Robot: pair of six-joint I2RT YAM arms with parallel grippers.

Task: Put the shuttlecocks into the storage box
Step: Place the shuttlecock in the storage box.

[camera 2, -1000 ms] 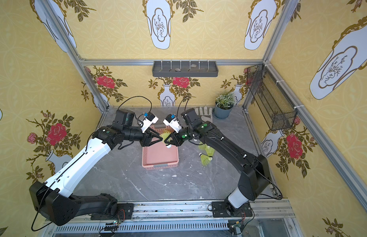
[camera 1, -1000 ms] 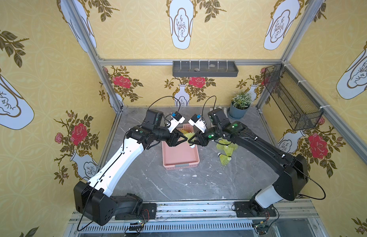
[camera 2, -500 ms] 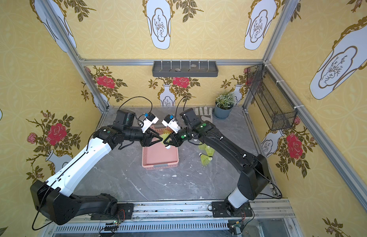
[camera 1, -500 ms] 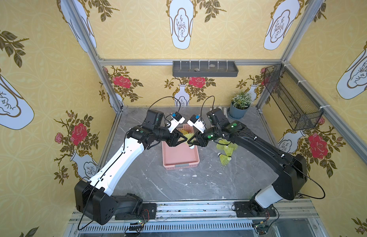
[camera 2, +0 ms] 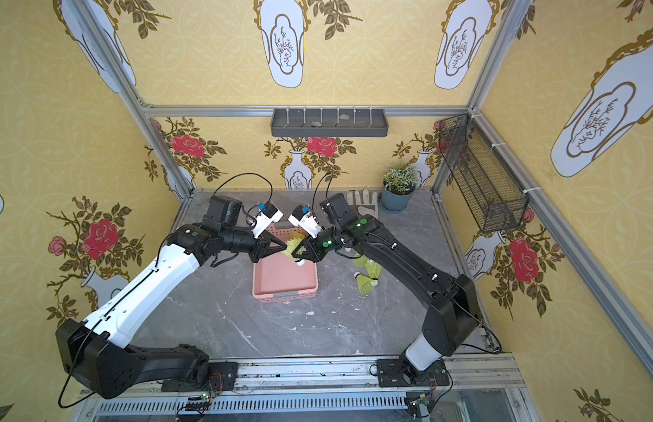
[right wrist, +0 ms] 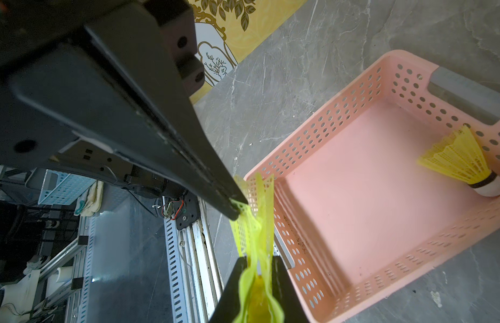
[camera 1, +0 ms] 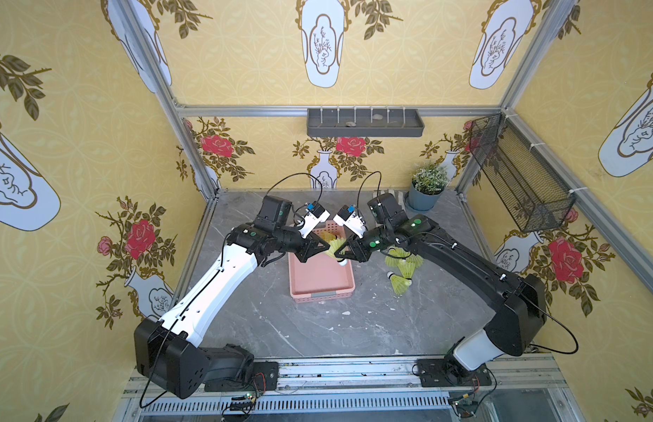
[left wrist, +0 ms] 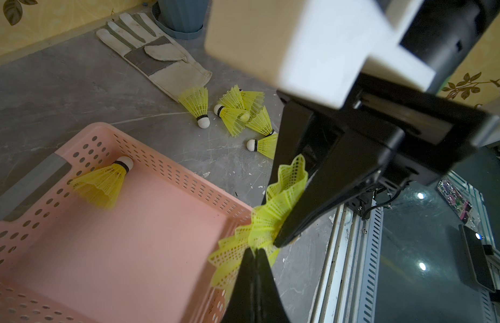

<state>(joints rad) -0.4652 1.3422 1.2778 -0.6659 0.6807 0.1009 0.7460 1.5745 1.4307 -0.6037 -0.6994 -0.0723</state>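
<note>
The same shuttlecock's skirt is pinched by both my grippers, so my right gripper should open and back away before my left gripper lays it beside the shuttlecock in the box.
Both grippers meet above the far end of the pink storage box. My right gripper is shut on the skirt of a neon yellow shuttlecock, whose white tip hangs down over the box. My left gripper is shut on the outer rim of the same skirt. Another shuttlecock lies in the box by its far grey handle. Several shuttlecocks lie on the table right of the box.
A white work glove lies at the back beside a potted plant. A black wire basket hangs on the right wall, a grey divided tray on the back wall. The metal rail runs along the front.
My left gripper's jaws have gone from open to shut on the skirt of the shuttlecock that the right gripper holds. Both arms have barely moved.
</note>
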